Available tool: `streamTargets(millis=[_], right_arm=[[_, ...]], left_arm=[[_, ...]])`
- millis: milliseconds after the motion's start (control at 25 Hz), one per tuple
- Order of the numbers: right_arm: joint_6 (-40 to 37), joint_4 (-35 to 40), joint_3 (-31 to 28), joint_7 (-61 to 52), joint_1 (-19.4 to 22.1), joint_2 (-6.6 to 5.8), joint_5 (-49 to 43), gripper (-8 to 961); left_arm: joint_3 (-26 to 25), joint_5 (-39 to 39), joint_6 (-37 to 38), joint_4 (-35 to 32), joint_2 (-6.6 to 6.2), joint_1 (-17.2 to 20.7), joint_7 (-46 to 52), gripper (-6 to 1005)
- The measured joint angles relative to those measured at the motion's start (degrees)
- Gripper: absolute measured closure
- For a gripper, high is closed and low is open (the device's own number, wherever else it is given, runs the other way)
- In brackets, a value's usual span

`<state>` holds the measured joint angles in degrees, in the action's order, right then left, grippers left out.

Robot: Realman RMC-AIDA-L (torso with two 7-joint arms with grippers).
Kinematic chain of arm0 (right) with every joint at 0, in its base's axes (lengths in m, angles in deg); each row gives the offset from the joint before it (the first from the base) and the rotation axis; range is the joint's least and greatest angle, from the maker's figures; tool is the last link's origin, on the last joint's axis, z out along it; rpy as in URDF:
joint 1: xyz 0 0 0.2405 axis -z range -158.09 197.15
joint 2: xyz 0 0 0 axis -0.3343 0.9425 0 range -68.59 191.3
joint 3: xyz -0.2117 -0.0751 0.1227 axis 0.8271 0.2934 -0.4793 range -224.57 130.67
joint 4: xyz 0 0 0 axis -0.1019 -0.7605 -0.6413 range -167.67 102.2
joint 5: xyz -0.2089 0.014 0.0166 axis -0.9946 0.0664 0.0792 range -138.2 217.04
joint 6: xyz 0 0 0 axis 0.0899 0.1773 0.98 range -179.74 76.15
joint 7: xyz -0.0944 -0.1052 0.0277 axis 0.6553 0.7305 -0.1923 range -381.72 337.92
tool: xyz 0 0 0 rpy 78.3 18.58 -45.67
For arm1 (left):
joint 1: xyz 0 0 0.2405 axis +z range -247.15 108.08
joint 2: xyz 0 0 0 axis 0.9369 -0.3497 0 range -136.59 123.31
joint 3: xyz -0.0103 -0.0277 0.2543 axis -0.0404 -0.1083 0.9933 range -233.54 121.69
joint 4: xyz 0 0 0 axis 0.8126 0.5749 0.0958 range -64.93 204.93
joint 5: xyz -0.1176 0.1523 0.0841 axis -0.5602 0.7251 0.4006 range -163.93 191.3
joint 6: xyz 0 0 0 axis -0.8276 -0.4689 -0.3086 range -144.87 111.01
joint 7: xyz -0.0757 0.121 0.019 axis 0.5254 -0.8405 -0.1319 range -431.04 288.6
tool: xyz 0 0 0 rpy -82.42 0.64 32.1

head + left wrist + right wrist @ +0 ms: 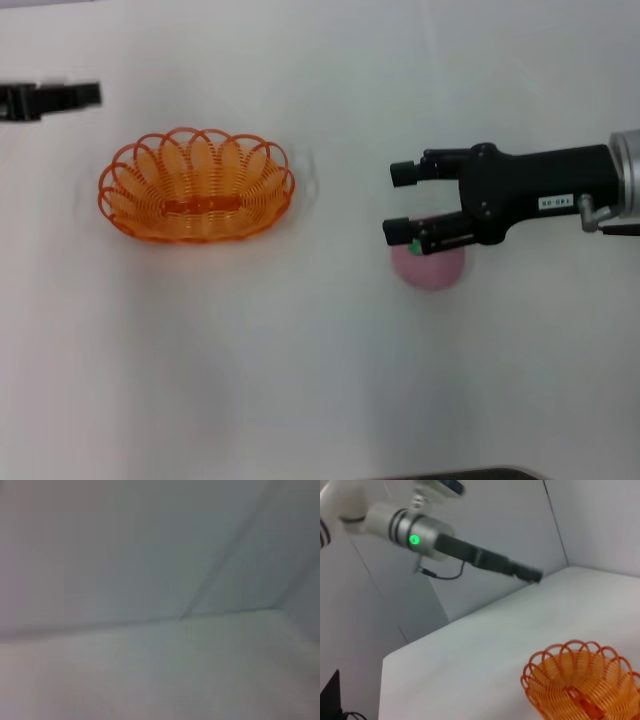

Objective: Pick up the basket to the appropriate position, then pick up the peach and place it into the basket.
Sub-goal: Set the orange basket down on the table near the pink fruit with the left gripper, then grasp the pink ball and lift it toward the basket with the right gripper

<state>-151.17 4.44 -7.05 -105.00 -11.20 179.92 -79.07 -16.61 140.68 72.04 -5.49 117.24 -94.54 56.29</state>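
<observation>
The peach is under my right gripper, which points level over it toward the basket. I should pull the gripper back, tilt it down and come at the peach from above.
The orange wire basket (196,186) rests on the white table at centre left; the right wrist view shows it too (580,682). The pale pink peach (432,268), with a green leaf mark, lies on the table to its right. My right gripper (400,203) hovers open just above the peach, its lower finger (410,232) covering the fruit's upper edge, nothing between the fingers. My left gripper (92,96) is drawn back at the far left, above the basket in the picture, and looks shut and empty. It also appears as a slim dark bar, the left gripper (534,574), in the right wrist view.
A white table (300,360) carries everything, with pale walls behind it (495,525). The left arm (420,535) reaches over the table's left edge. The left wrist view shows only blurred table and wall.
</observation>
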Motion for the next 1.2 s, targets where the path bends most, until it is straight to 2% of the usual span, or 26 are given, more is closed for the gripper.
streamTargets(millis=[80,200,320,440,640,760,840,1000,1200], right_arm=[[-0.16,0.00,-0.27,-0.49,-0.24,-0.02,0.28,77],[-0.21,0.11,-0.35,-2.44,-0.57,-0.26,1.22,78],[-0.25,0.48,-0.41,-7.33,-1.34,-0.74,2.43,79],[-0.37,0.64,-0.44,-13.68,-2.70,-1.60,3.14,79],[-3.59,3.60,-0.36,-18.63,-5.23,-3.29,3.26,80],[-5.40,8.30,-0.07,-21.21,-6.83,-4.49,2.74,81],[-6.95,13.59,0.10,-23.97,-8.10,-4.88,1.07,81],[-11.05,25.39,0.26,-29.80,-11.34,-4.86,-5.91,82],[-14.44,38.51,3.29,-35.58,-15.10,-3.57,-17.15,83]], left_arm=[[-0.17,-11.43,2.69,0.83,0.01,3.40,-12.10,466],[-1.72,-20.16,6.97,5.03,-0.03,6.20,-24.57,458],[-4.79,-21.79,13.21,11.64,-0.05,7.20,-36.65,418],[-5.67,-20.09,15.02,15.28,0.14,9.09,-43.91,361],[-5.74,-15.94,14.82,17.24,0.50,11.88,-47.10,268],[-6.06,-13.04,15.10,18.29,0.44,12.08,-47.34,201],[-6.12,-11.83,15.03,18.37,0.45,12.14,-47.31,152],[-6.20,-10.15,14.56,18.46,0.51,12.18,-47.08,131],[-7.19,-8.70,14.26,18.51,0.37,11.87,-46.75,136]])
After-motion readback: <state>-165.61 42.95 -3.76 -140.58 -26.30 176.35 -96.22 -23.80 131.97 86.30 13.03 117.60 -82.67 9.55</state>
